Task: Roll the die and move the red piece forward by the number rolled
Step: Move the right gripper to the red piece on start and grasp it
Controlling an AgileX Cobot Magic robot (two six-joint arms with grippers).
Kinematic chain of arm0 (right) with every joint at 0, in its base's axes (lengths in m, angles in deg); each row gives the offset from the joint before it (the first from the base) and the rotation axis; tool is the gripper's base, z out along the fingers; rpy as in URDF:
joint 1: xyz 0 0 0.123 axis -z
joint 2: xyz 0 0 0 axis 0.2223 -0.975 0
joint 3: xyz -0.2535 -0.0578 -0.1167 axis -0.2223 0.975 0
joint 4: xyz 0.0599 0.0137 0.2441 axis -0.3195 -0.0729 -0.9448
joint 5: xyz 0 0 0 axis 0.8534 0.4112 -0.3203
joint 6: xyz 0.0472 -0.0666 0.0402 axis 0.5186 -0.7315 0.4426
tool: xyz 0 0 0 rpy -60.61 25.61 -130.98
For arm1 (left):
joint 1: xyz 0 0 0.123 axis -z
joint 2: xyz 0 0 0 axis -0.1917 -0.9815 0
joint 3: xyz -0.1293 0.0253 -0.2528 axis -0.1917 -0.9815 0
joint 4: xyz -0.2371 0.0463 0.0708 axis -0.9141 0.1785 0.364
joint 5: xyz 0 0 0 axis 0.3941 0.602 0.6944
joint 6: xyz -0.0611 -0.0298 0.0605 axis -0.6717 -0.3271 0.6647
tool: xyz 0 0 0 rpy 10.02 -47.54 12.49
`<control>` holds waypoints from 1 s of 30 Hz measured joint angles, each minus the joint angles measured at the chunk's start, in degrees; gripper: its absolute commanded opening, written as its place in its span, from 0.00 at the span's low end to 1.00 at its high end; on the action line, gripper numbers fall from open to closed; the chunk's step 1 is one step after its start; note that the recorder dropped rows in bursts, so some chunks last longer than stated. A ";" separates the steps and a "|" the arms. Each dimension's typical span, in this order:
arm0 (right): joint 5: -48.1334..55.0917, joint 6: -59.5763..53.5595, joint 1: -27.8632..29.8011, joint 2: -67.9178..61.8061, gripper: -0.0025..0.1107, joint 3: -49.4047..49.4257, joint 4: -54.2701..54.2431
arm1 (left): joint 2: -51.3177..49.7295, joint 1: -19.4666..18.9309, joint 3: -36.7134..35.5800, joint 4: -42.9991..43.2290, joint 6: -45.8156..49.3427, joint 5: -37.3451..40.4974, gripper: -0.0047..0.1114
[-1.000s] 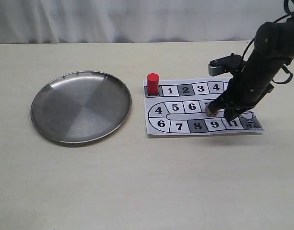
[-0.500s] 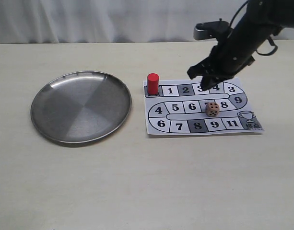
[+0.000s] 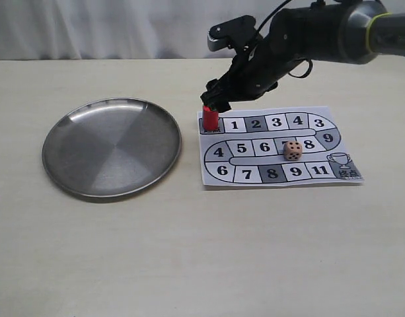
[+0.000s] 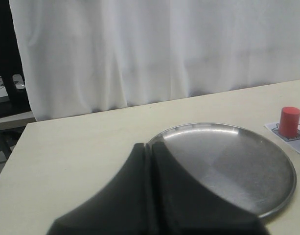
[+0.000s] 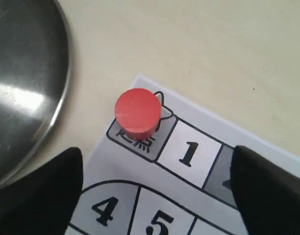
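Note:
A pointed black outline (image 5: 163,102) shows beside the red piece (image 3: 210,119), so I should expect to find a hidden star on the start square when I pick the piece up.
The red piece (image 3: 210,117) stands upright on the start square at the far-left end of the paper board (image 3: 255,160). The die (image 3: 293,150) lies on the board next to square 8, several pips up. My right gripper (image 3: 215,99) hovers open just above and in front of the red piece. From the right wrist, the red piece (image 5: 138,112) appears a little ahead of the open gripper (image 5: 154,196), whose fingers (image 5: 37,196) straddle squares 4 and 5. My left gripper (image 4: 149,146) is shut on nothing, near the plate's rim; it is out of the exterior view.
A round steel plate (image 3: 111,146) lies left of the board, its rim close to the start square. White curtains hang behind the table. In the left wrist view the plate (image 4: 228,166) fills the area ahead and the red piece (image 4: 289,121) stands beyond it.
My right gripper let go of the die near square 8, rose, and swung left across the board to above the red piece. The die stays where it landed.

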 measured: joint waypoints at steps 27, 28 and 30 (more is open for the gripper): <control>-3.36 -0.25 -0.95 -14.02 0.06 -10.06 -1.14 | 0.00 0.00 0.00 0.00 0.00 0.00 0.04; -3.36 -0.25 -0.95 -14.02 0.06 -10.06 -1.14 | 0.00 0.00 0.00 0.00 0.00 0.00 0.04; -3.46 -0.25 -0.95 -14.02 0.06 -10.06 -1.14 | 0.00 0.00 0.00 0.00 0.00 0.00 0.04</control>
